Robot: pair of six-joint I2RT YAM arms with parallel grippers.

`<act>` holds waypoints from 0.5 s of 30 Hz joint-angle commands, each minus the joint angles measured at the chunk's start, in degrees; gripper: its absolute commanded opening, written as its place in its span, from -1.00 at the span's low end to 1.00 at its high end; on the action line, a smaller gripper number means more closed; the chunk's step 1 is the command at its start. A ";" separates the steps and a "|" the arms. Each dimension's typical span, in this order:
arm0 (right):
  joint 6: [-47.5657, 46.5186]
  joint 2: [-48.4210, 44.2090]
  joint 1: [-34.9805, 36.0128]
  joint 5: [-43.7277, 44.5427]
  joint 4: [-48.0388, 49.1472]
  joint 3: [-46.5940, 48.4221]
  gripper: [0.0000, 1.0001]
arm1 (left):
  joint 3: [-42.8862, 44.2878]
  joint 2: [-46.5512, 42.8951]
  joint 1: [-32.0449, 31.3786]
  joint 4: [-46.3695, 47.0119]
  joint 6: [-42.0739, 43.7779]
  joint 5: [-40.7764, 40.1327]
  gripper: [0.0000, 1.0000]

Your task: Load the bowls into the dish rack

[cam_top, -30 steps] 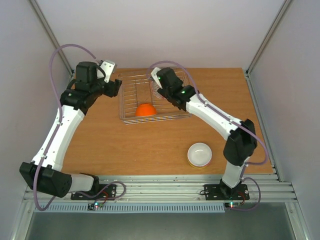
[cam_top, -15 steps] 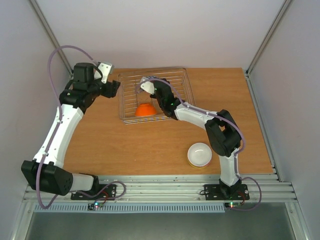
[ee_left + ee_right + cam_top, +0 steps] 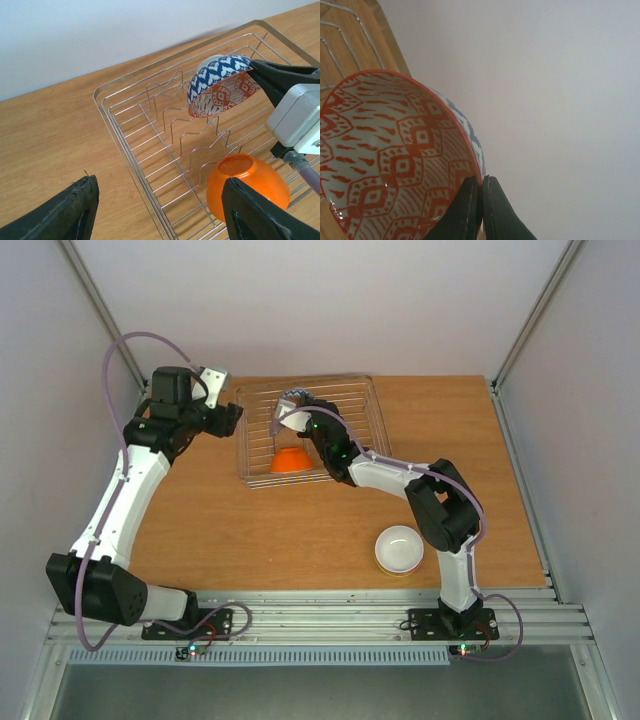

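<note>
The zigzag bowl [image 3: 220, 86] is hanging at a tilt over open ribs [image 3: 207, 132] behind the orange bowl. My right gripper should go on lowering the zigzag bowl until it rests in the ribs.
The wire dish rack [image 3: 372, 430] [image 3: 125, 145] sits at the back of the table. An orange bowl [image 3: 290, 460] [image 3: 255, 182] stands on its edge in its near part. My right gripper [image 3: 297, 412] [image 3: 481, 177] is shut on the rim of a bowl with a red-patterned inside and a blue-and-white zigzag outside [image 3: 217, 70]. The bowl hangs tilted above the rack's ribs. My left gripper [image 3: 228, 418] [image 3: 160, 210] stands open just outside the rack's left edge, holding nothing. A white bowl [image 3: 399, 546] rests on the table near the right arm, with a yellow-green edge beneath it.
The wooden table [image 3: 250, 530] ends at a metal rail in front. Grey walls close in behind and on both sides. The right arm's forearm [image 3: 385, 470] reaches across the rack's near right corner.
The right arm has swung left across the rack with its bowl, its elbow folding in toward the base. The left gripper has hardly moved.
</note>
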 commanded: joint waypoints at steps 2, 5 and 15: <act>-2.28 0.27 1.38 -0.92 7.04 -1.08 -0.97 | -0.57 0.61 0.27 2.78 -0.17 0.69 0.37; -2.88 0.29 2.40 -0.97 7.94 -1.87 -0.97 | -0.54 0.77 0.29 2.81 -0.24 0.90 0.37; -5.02 2.89 4.42 -1.13 9.20 -2.66 -0.97 | -0.63 0.44 0.29 2.65 -0.49 1.39 0.38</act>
